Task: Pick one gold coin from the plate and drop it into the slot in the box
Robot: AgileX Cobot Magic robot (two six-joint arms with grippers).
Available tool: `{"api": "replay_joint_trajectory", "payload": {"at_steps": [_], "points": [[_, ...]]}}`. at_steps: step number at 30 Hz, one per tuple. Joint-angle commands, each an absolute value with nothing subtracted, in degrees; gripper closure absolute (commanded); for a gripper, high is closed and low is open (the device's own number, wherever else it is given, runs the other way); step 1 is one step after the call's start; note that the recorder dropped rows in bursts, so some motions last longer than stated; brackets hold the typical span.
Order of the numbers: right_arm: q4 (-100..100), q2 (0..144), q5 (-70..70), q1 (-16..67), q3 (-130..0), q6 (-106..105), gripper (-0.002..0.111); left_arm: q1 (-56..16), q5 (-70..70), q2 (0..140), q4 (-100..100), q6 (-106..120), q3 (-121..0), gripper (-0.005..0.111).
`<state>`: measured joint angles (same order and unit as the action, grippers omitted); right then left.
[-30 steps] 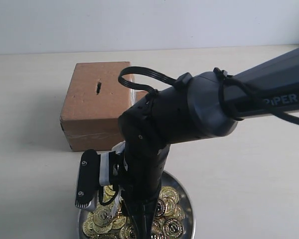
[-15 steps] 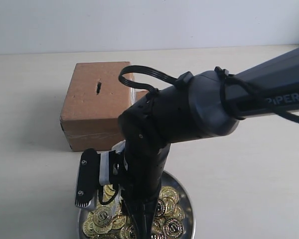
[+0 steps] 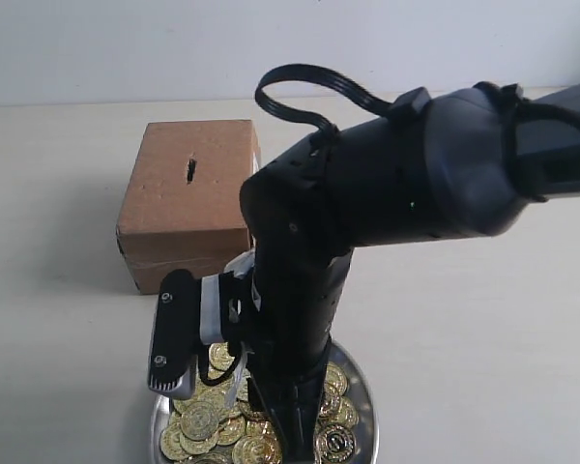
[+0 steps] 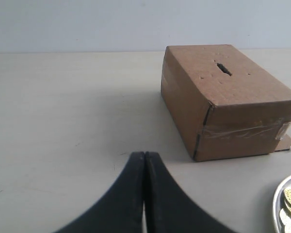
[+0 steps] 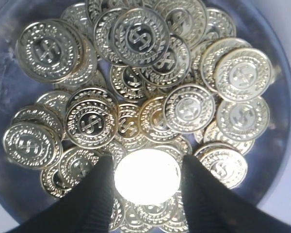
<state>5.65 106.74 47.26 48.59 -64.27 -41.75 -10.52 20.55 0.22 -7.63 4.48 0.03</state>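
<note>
I should use my left gripper to take the coin by its flat sides so that it fits the box slot, because my right gripper's fingers reach across the gold coin rim to rim.
The silver plate at the near edge holds a heap of gold coins. My right gripper points down into it, its two black fingers pressed against either side of one gold coin that glares white. Over the heap in the exterior view stands the right arm, hiding the fingertips. The brown cardboard box stands behind the plate, with the dark box slot in its top. My left gripper is shut and empty, well up over the table in front of the box and slot.
The pale table stretches around the box and plate to a light wall behind. The right wrist camera hangs beside the arm, near the box's front. A loose flap sticks out at the box's bottom corner.
The right arm has lifted and swung its elbow up and to the right over the plate; the wrist camera sits slightly higher. The box and plate have not moved.
</note>
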Motion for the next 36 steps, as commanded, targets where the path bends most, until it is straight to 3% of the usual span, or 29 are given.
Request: {"api": "replay_joint_trajectory", "payload": {"at_steps": [1,21,31,36], "points": [[6.16,102.91,48.37,48.66,-64.47,-42.37,0.081,-10.86,20.22,0.00,-7.71,4.28,0.00,0.107],[13.06,99.24,48.56,48.66,-64.47,-48.37,0.081,-10.86,16.95,0.00,-5.72,8.56,0.00,0.107],[13.36,98.87,51.48,48.66,-64.47,-48.37,0.081,-10.86,1.71,0.00,-26.34,-2.27,0.00,0.107],[13.36,97.08,51.09,48.66,-64.47,-48.37,0.081,-10.86,4.89,0.00,-30.47,-15.06,0.00,0.107]]}}
